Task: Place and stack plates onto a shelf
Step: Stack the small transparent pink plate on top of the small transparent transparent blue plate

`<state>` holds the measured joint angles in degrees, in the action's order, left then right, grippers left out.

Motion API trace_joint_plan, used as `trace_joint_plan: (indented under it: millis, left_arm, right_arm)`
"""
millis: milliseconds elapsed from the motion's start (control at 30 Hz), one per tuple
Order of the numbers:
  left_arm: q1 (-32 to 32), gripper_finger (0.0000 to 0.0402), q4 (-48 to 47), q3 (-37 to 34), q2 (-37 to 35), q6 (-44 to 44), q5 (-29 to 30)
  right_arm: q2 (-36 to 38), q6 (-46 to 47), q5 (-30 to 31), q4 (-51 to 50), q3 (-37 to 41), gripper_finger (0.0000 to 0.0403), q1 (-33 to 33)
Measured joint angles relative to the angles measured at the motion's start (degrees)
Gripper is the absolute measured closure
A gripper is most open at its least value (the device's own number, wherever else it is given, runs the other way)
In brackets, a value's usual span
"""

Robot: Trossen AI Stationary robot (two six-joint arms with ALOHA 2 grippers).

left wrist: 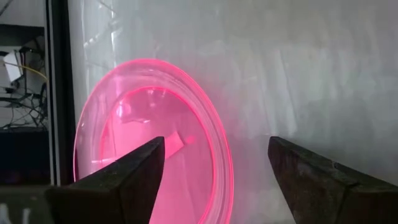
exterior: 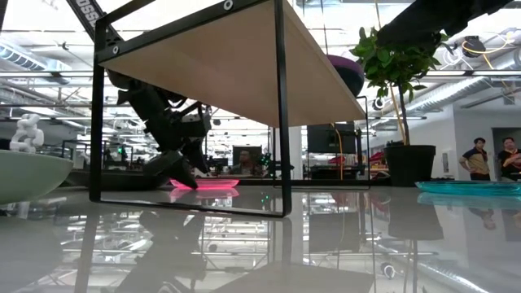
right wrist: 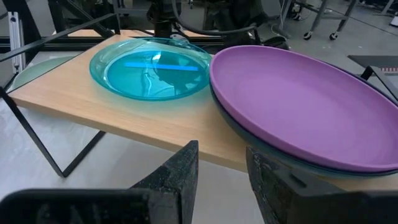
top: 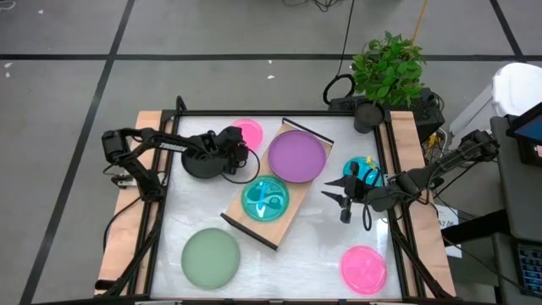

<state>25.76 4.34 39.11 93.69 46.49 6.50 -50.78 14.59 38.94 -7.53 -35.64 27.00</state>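
Note:
The clear rim (left wrist: 204, 118) of the pink plate (top: 248, 133) lets the grey table show through, so I will still see the cyan plate when I carry the pink plate over.
The wooden shelf (top: 246, 222) lies diagonally mid-table. On it rest a purple plate (top: 296, 155) stacked on a dark teal one (right wrist: 261, 146) and a cyan plate (top: 265, 199). My left gripper (left wrist: 217, 146) is open and low at a small pink plate (left wrist: 143, 118) that lies flat near the far edge. One finger (left wrist: 124, 180) stands over the plate, the other beyond its rim. My right gripper (right wrist: 222, 152) is narrowly open and empty. It hovers just right of the shelf (right wrist: 124, 118), facing the purple plate (right wrist: 298, 99). My left gripper (exterior: 186, 172) straddles the rim (left wrist: 221, 168) of the pink plate (exterior: 207, 184), slanting down from the table's left. I cannot tell whether either finger touches it. The plate lies flat on the table.
A black plate (top: 201, 163) lies under my left arm. A pale green plate (top: 210, 257) sits near-left, a second pink plate (top: 364, 268) near-right, and another cyan plate (top: 362, 169) on the right. A potted plant (top: 388, 68) stands at the far-right corner.

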Motion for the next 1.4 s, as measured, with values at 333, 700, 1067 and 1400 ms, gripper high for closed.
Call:
trace_joint_plan:
  millis: [333, 700, 1067, 1400]
  left_arm:
    - [0.1, 0.0108, 0.1, 0.1, 0.0, 2.3, 0.0]
    - [0.2, 0.0208, -0.3, 0.5, 0.1, 4.3, 0.8]
    - [0.9, 0.0277, -2.6, 0.5, 0.1, 4.3, -0.3]
    - [2.8, 0.0281, -2.4, 0.6, 1.4, 4.1, -1.8]
  right_arm:
    - [0.0, 0.1, 0.0, 0.0, 0.0, 0.0287, 0.0]
    - [0.0, 0.1, 0.0, 0.0, 0.0, 0.0287, -0.1]
    - [0.0, -0.2, 0.0, 0.0, 0.0, 0.0287, -0.1]
    - [0.0, -0.5, -0.2, 0.0, 0.0, 0.0287, -0.1]
